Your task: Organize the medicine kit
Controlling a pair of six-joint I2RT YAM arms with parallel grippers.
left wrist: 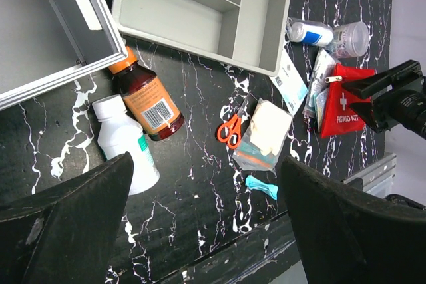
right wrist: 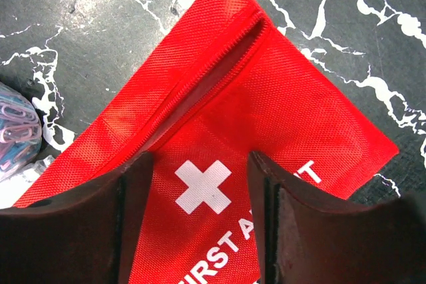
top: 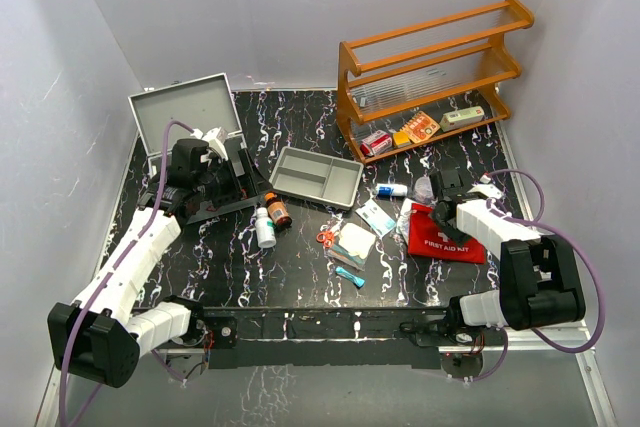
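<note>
Next, my right gripper moves to and pinches the raised zipper edge before lifting the pouch, since its fingers straddle the white cross on the pouch's flat front.
The red first aid pouch lies flat at the right of the table, its zipper partly open in the right wrist view. My right gripper is down on its upper left part, its jaws open a moderate way with the white cross between them. My left gripper hovers wide open and empty by the open grey case. In the left wrist view it is high above the cluttered table. Below it lie an amber bottle, a white bottle, orange scissors and a gauze pack.
A grey divided tray sits mid-table. A wooden shelf with small packs stands at the back right. A white-blue tube, a clear tub of paper clips, a paper packet and a teal item lie scattered.
</note>
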